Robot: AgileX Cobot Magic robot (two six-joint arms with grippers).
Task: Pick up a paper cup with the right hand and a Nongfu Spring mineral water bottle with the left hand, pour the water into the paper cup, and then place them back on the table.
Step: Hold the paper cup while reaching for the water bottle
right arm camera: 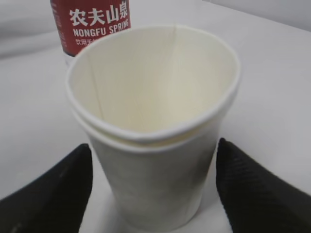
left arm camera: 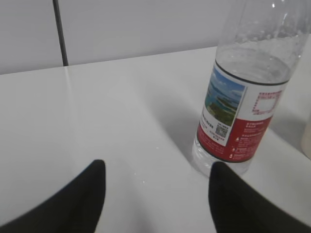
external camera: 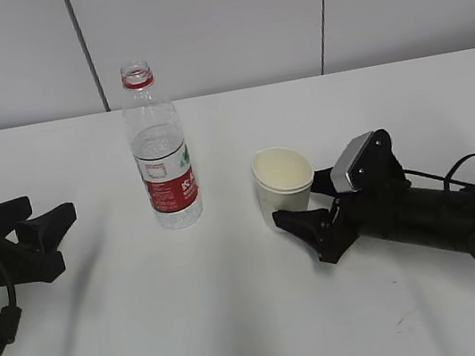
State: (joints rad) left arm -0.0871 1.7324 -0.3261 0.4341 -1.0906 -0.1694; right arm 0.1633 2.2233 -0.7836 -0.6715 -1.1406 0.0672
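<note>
My gripper will pull the opening of the paper cup out of round when it grips and lifts the cup, because only a thin rim braces the wide opening.
The Nongfu Spring mineral water bottle stands upright and uncapped on the white table, left of centre. It shows at the right of the left wrist view. My left gripper is open and empty, well left of the bottle; in its own view the right finger lies just in front of the bottle's base. The paper cup stands upright and looks empty, with a doubled rim. My right gripper is open with one finger on each side of the cup's lower part, not pressing it.
The bottle's red label shows behind the cup in the right wrist view. A grey panelled wall runs along the table's far edge. Both arms lie low over the table at its left and right sides.
</note>
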